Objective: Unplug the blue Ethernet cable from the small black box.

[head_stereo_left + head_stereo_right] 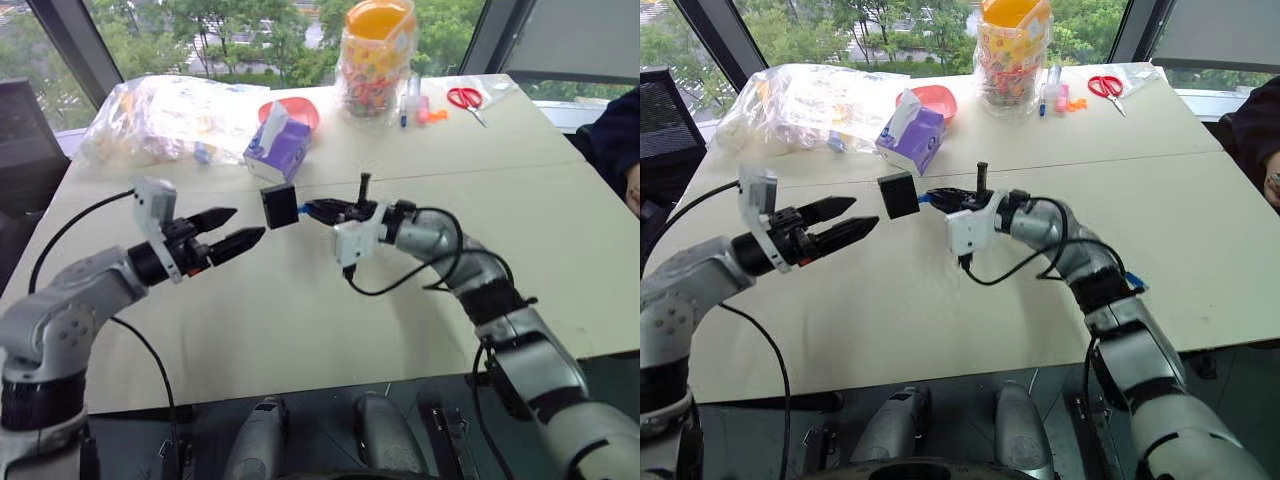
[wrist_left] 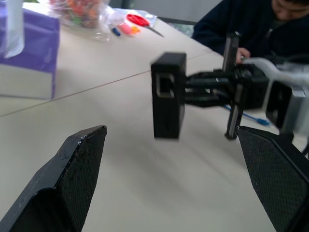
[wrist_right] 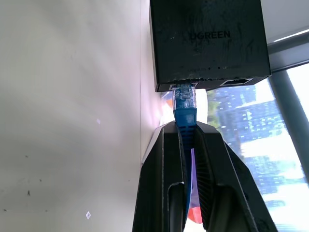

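The black box is hanging from the cable's plug point(image 3: 184, 98), so my left gripper should first hold the box's loose end point(image 1: 268, 208). Then my right gripper should open, turn and grip the cable again.
The small black box point(image 1: 280, 207) hangs in the air above the table, held up only by the plug in its port. The blue Ethernet cable point(image 3: 185, 108) is plugged into the box point(image 3: 207, 43) through a clear plug. My right gripper point(image 1: 320, 211) is shut on the cable just behind that plug, pointing level toward the left. In the left wrist view, more of the cable point(image 2: 253, 118) trails behind the right gripper. My left gripper point(image 1: 248, 222) is open a short way left of the box, level with it and not touching it. Its black fingers point(image 2: 82, 164) frame the box point(image 2: 168, 94).
At the back of the beige table point(image 1: 300, 320) stand a purple tissue box point(image 1: 278, 148), a clear plastic bag point(image 1: 165, 115), a red bowl point(image 1: 295, 108) and a jar of colourful items point(image 1: 378, 55). Red scissors point(image 1: 465, 97) lie far right. A person point(image 1: 615, 140) sits at the right edge.
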Controlling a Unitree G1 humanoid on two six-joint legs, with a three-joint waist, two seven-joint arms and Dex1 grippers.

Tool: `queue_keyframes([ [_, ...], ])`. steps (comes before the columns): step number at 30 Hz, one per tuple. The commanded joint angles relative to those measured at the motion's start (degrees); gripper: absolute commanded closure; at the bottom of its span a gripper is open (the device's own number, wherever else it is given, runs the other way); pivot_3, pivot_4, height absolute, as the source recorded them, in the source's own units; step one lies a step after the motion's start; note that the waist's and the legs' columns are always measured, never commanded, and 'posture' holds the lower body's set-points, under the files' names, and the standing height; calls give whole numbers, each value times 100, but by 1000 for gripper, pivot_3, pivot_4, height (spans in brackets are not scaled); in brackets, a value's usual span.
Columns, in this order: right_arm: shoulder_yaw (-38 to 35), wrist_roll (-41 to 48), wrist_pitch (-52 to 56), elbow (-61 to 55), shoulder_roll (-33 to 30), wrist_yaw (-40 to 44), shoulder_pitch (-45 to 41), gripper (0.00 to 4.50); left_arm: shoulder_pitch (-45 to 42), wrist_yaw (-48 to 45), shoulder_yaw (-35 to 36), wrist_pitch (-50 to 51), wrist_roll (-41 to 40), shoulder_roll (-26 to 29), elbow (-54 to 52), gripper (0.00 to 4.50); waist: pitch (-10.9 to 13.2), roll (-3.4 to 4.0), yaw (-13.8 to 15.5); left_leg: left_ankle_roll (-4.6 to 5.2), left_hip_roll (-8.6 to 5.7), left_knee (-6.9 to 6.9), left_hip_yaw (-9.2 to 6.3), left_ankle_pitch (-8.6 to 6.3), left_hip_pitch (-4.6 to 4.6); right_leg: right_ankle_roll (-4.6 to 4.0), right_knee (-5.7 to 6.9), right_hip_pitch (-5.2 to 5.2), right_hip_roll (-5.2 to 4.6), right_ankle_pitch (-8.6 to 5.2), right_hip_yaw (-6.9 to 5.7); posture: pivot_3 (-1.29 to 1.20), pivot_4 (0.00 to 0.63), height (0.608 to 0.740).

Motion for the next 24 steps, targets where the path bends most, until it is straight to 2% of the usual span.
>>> queue_keyframes([
  [1,-104,-98,272,-722,-61,-167,77,4459,-283,-265,-199,12,79,37,97,0,0,0,0,0,0,0,0,0,1,0,0,0,0,0,1,0,150,726],
  [6,-50,-123,544,-969,-107,-172,178,4459,-501,-448,-372,44,142,30,185,0,2,-4,27,0,1,2,0,1,1,-14,-1,3,0,-8,0,0,150,726],
  [16,62,45,636,-1141,-165,-11,255,4459,-566,-410,-263,22,165,-64,199,0,6,-11,93,0,1,3,0,1,1,-15,-2,4,0,-8,0,0,150,726],
  [20,123,110,624,-1201,-201,70,288,4500,-610,-339,-185,23,87,-162,235,1087,8,-14,97,0,1,3,0,1,1,-15,-2,5,0,-8,0,0,150,726],
  [24,134,159,634,-1272,-237,131,324,4500,-614,-333,-184,40,94,-212,224,2673,16,-27,97,-1,1,5,0,1,1,-15,-2,5,0,-8,0,0,150,726],
])
